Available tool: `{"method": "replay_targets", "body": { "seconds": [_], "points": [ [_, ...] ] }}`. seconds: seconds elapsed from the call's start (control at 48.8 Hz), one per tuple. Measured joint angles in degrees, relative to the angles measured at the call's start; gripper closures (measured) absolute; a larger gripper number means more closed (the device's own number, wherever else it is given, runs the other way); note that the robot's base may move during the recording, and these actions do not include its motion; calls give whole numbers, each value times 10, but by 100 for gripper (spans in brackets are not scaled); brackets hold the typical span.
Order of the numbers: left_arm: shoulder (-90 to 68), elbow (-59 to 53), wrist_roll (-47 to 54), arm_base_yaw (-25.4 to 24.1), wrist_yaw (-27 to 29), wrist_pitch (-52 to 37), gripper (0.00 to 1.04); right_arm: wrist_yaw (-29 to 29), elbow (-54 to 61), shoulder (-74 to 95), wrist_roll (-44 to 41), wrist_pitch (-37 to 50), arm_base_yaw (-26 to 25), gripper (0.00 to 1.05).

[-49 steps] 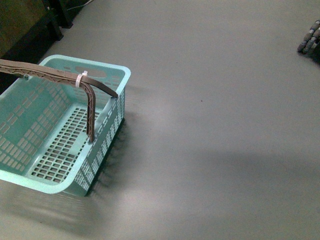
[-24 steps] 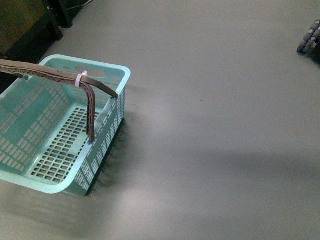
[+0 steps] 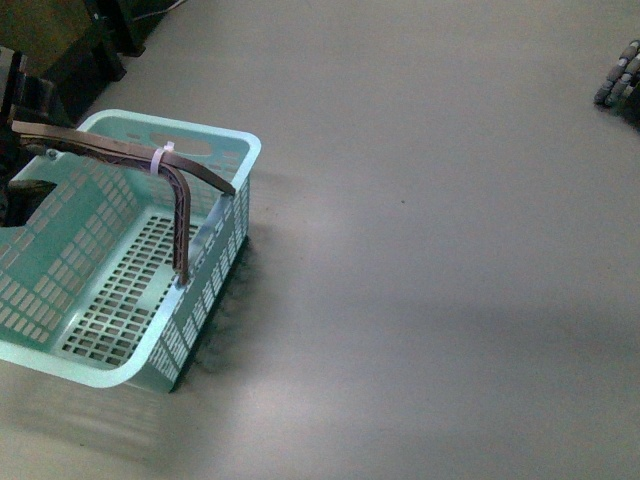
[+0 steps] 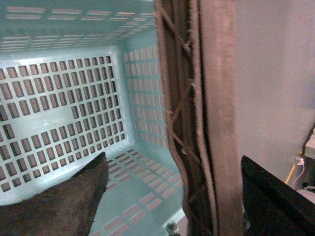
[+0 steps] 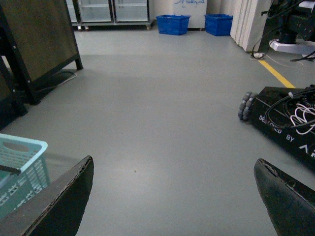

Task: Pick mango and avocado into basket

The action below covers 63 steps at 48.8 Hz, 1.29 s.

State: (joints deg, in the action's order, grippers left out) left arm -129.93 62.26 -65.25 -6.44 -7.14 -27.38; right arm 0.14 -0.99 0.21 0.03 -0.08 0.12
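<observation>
I expect the basket [image 3: 128,262] to hang upright and open when I lift it, because a white zip tie [image 3: 160,158] joins its brown ribbed handles.
The pale teal basket [image 3: 215,262] stands on the grey floor at the left. Its brown ribbed handles [image 3: 180,215] are raised together, tied by a white zip tie [image 3: 158,158]. My left gripper [image 3: 22,140] shows at the left edge, open, one finger on each side of the handles. In the left wrist view the handles [image 4: 197,123] run between the two open fingers [image 4: 59,206] above the basket's slotted floor [image 4: 133,191]. My right gripper [image 5: 174,167] is open and empty above bare floor, with a basket corner [image 5: 22,162] beside it. No mango or avocado is in view.
A black wheeled robot base [image 5: 285,123] with cables stands to the right; its wheels show in the front view [image 3: 620,75]. Dark furniture [image 5: 39,44] stands behind the basket. Blue crates [image 5: 172,23] stand far back. Grey floor [image 3: 420,250] lies right of the basket.
My left gripper has come into the front view at the left edge, astride the basket's handles. The basket has not moved.
</observation>
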Motion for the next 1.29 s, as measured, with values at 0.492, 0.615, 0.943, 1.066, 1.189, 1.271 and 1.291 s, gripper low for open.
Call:
{"method": "replay_targets", "body": {
  "seconds": [0.492,0.615,0.943,1.066,1.189,1.271,1.291],
  "points": [
    [12,-19,-63,16,23,-38,83,0,0,0,0,0,0,9],
    [58,-72,-75,24,18,-45,83,0,0,0,0,0,0,9],
    [404,-210,-157,35,16,44,83,0,0,0,0,0,0,9],
    [553,-259,-178,32,24,113,83,0,0,0,0,0,0,9],
    [646,-277,-186,25,24,175,83,0,0,0,0,0,0,9],
    [704,-278,-188,18,22,220,83,0,0,0,0,0,0,9],
    [713,-278,-188,17,21,226,83,0,0,0,0,0,0,9]
  ]
}}
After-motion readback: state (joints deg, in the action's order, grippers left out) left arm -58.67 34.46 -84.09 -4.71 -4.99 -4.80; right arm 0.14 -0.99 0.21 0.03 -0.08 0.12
